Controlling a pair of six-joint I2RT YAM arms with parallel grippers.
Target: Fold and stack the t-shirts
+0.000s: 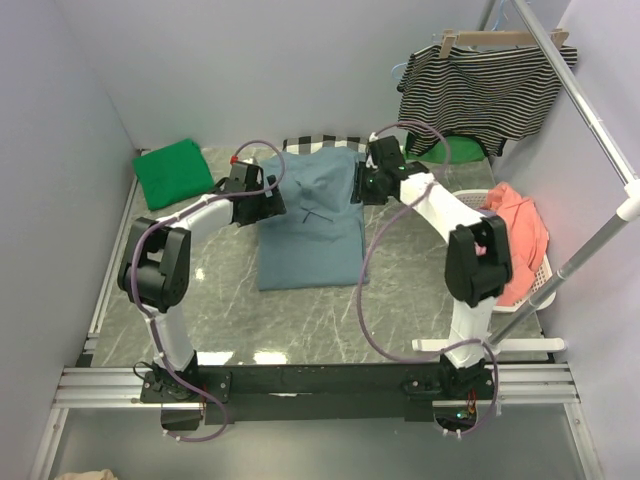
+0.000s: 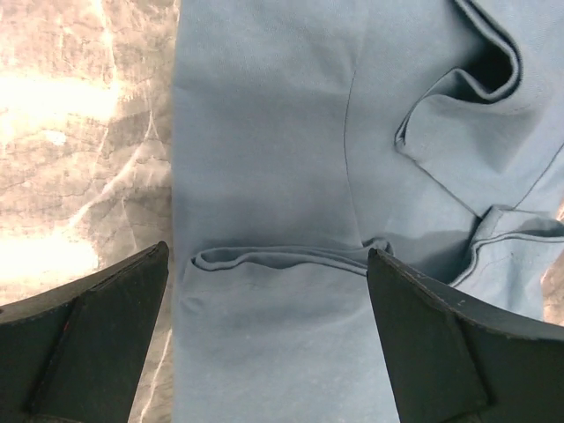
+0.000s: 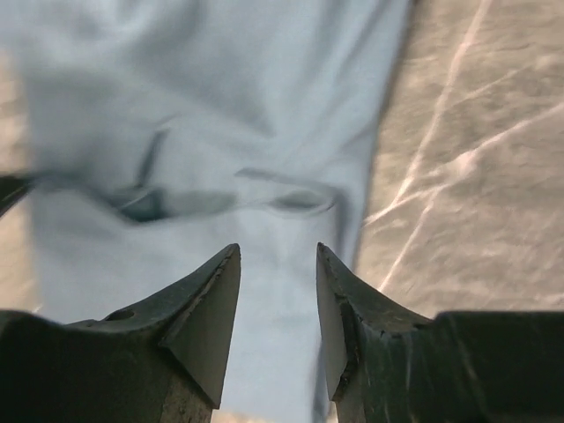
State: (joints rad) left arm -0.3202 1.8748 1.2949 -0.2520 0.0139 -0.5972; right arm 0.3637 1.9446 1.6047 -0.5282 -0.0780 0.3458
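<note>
The checked cloth (image 1: 322,143) peeks out from under the blue shirt's far edge (image 1: 318,152), so it should get dragged along when I pull the blue shirt toward me.
The slate-blue t-shirt (image 1: 312,220) lies partly folded into a long strip in the middle of the table, with creases near its far half. The green t-shirt (image 1: 174,172) lies folded at the back left. My left gripper (image 1: 275,203) hangs over the blue shirt's left edge, jaws wide open and empty; the blue shirt (image 2: 291,220) fills the left wrist view. My right gripper (image 1: 358,186) hangs over the shirt's right edge, jaws open a little and empty; the shirt (image 3: 203,132) lies below it, with bare table to the right.
A black-and-white checked cloth (image 1: 322,144) lies behind the blue shirt. A striped top (image 1: 485,88) hangs on a hanger at the back right. A white basket (image 1: 543,270) with an orange garment (image 1: 520,232) stands at the right. A rail (image 1: 580,95) runs along the right side.
</note>
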